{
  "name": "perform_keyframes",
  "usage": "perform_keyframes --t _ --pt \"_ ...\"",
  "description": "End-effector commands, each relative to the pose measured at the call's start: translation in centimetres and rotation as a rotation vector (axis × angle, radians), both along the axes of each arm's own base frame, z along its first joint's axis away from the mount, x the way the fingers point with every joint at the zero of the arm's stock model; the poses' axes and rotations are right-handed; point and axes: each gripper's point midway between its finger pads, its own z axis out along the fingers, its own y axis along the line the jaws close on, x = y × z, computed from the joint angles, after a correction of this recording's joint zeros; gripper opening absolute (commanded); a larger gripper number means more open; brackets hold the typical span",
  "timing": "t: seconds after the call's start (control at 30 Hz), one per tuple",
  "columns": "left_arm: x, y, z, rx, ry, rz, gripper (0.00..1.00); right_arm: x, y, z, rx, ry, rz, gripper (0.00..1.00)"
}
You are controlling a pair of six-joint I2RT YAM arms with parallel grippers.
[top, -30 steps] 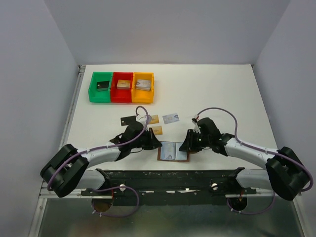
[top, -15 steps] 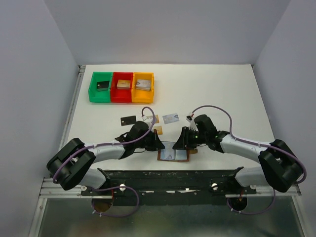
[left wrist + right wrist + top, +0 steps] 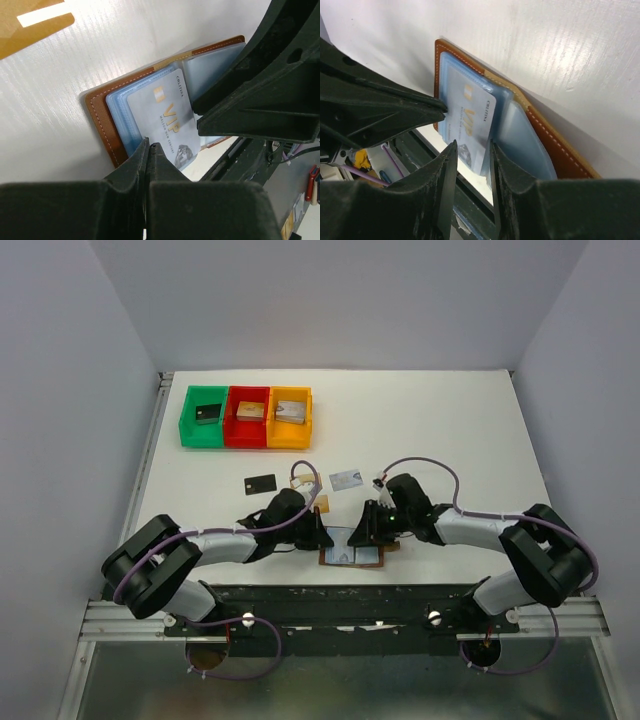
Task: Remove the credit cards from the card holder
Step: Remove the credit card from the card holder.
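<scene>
The left gripper's fingers rest on the VIP card's edge (image 3: 140, 131), so the left gripper should hold the pocket's outer edge (image 3: 119, 132) while the robot's right gripper slides the card out.
The brown card holder (image 3: 350, 548) lies open near the table's front edge, pale blue pockets up. A silvery VIP credit card (image 3: 167, 120) sits inside its left pocket, also seen as the card (image 3: 470, 120) in the right wrist view. My left gripper (image 3: 322, 537) is shut, its tips (image 3: 148, 147) down on the edge of that card. My right gripper (image 3: 366, 531) is open, jaws (image 3: 472, 150) either side of the card's near corner without touching it. On the table lie a black card (image 3: 260, 483), two gold cards (image 3: 321, 503) and a silvery card (image 3: 346, 478).
Green (image 3: 205, 416), red (image 3: 247, 416) and orange (image 3: 290, 418) bins stand in a row at the back left, each holding cards. The table's front edge and the dark rail (image 3: 340, 595) lie just beyond the holder. Part of a gold card (image 3: 30, 25) shows in the left wrist view.
Both grippers have closed in on the card holder, the left from the left and the right from the right. The right jaws have opened slightly.
</scene>
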Motion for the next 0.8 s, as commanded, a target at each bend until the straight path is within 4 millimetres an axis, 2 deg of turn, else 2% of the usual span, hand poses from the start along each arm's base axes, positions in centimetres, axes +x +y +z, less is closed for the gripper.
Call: perform_keyframes --t 0.0,0.53,0.77 --pt "0.0 0.7 -0.5 0.03 -0.029 0.01 0.05 0.4 0.8 0.0 0.022 -0.008 0.013 0.4" --pt "-0.3 2.6 -2.0 0.109 -0.025 0.05 0.04 0.1 1.5 0.4 0.073 -0.003 0.032 0.39" --pt "-0.2 2.5 -1.6 0.1 -0.031 0.055 0.04 0.0 1.5 0.0 0.072 0.008 0.038 0.39"
